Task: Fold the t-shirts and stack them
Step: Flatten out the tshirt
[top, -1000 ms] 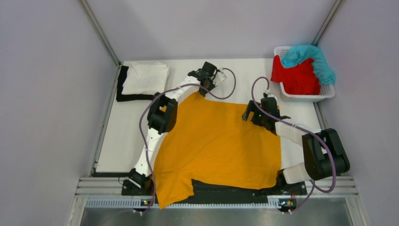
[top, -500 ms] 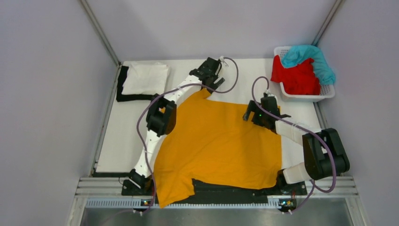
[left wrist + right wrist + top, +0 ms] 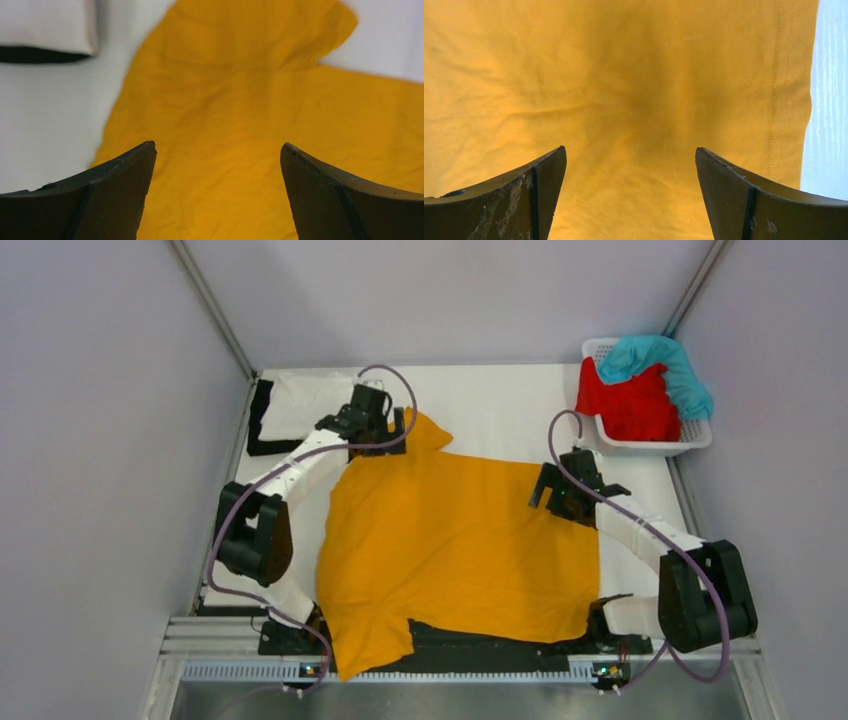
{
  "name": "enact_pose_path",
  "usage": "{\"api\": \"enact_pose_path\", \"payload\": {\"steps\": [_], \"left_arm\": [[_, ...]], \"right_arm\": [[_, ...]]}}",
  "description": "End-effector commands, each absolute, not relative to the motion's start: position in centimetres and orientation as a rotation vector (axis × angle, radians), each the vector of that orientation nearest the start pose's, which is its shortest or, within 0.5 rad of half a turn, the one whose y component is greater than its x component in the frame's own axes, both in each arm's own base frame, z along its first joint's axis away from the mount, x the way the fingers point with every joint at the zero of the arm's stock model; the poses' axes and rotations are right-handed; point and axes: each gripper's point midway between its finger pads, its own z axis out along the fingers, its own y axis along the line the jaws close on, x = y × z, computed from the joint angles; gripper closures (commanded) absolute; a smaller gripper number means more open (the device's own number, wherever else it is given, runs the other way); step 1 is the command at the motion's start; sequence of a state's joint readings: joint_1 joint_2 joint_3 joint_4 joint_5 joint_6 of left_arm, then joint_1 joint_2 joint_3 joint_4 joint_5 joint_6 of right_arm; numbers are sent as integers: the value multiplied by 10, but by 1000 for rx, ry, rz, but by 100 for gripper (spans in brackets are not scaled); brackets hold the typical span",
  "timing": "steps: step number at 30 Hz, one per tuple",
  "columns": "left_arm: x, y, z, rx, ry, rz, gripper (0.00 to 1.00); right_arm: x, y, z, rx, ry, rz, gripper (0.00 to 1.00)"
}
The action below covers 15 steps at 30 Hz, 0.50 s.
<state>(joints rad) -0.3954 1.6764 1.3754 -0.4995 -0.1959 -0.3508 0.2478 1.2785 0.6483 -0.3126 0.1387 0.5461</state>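
Note:
My left gripper should take the mustard-orange t-shirt's near sleeve only after I move the t-shirt toward the back (image 3: 503, 412), because that sleeve is hanging over the front rail (image 3: 372, 647).
A mustard-orange t-shirt (image 3: 460, 540) lies spread flat over the middle of the table, one sleeve (image 3: 430, 430) pointing to the back and its near-left part hanging over the front rail. My left gripper (image 3: 392, 430) hovers open over the shirt's far-left corner, with orange cloth (image 3: 240, 100) under the left gripper (image 3: 217, 146). My right gripper (image 3: 548, 498) stands open above the shirt's right side; past the right gripper (image 3: 629, 149) the stitched hem (image 3: 781, 90) shows. A folded white t-shirt (image 3: 305, 400) rests on a black one (image 3: 262, 430) at the back left.
A white slotted basket (image 3: 655, 447) stands at the back right, holding a crumpled red t-shirt (image 3: 630, 405) and a teal one (image 3: 660, 360). Grey walls close in the table on both sides. Bare white tabletop (image 3: 500, 400) shows behind the orange shirt.
The left gripper opened, letting go of the orange shirt's far sleeve, and its arm swung left to the shirt's far-left corner. The right gripper drifted slightly right.

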Motion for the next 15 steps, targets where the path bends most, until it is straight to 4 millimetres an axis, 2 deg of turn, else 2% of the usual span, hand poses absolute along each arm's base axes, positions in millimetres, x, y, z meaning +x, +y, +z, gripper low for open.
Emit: {"api": "enact_pose_path", "payload": {"steps": [1,3,9,14,15], "left_arm": [[384,-182,83,-129,2544,-300,1],[385,-180,65,-151,2596,-285,1],[412,-163,27,-276,2690,-223,1],[443,-148,9,-371,2708,-234,1],[448,-151,7,-373,2714,-273,1]], "right_arm": [[280,61,28,474,2538,68,1],[285,59,22,474,2558,46,1],[316,57,3,487,2587,29,1],[358,53,-10,510,2608,23,1],[369,53,-10,508,2603,24,1]]}}
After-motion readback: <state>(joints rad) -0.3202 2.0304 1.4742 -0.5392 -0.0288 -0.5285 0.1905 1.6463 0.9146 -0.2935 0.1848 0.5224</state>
